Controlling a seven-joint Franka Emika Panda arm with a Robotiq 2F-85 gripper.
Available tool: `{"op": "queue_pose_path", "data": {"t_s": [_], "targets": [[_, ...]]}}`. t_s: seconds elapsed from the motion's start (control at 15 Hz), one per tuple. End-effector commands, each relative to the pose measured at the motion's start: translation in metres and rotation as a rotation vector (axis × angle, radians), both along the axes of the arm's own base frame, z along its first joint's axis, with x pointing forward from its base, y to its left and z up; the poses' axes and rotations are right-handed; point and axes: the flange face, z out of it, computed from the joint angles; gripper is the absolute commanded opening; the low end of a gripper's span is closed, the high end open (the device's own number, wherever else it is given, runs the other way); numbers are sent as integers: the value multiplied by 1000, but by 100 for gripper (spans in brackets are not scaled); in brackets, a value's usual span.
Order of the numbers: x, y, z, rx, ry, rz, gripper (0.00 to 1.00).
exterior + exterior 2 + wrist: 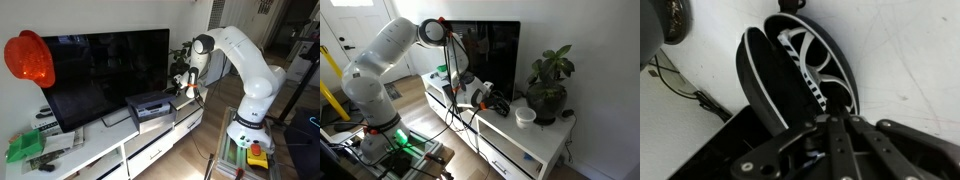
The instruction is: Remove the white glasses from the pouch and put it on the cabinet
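Observation:
My gripper is too shallow at the near end of the white glasses, so next I open it, go deeper into the pouch and take hold of the glasses before I lift them.
In the wrist view a black oval pouch lies open on the white cabinet top. The white glasses lie inside it. My gripper is right over the pouch's near end. Its fingers are closed together above the glasses, not holding them. In both exterior views the gripper is low over the cabinet, beside the television. The pouch shows as a dark shape under the gripper.
A large television stands on the cabinet, with a black box-shaped device in front of it. A potted plant and a white cup stand on one end of the cabinet. Black cables lie next to the pouch.

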Motion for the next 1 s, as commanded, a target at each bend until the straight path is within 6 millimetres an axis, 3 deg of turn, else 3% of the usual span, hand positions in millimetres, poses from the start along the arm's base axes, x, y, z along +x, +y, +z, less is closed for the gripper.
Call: {"op": "queue_pose_path", "data": {"t_s": [0.0, 0.73, 0.93], "targets": [[-1, -6, -13, -38, -31, 46, 0], [12, -16, -30, -81, -127, 91, 0], [14, -18, -35, -85, -130, 96, 7]]}}
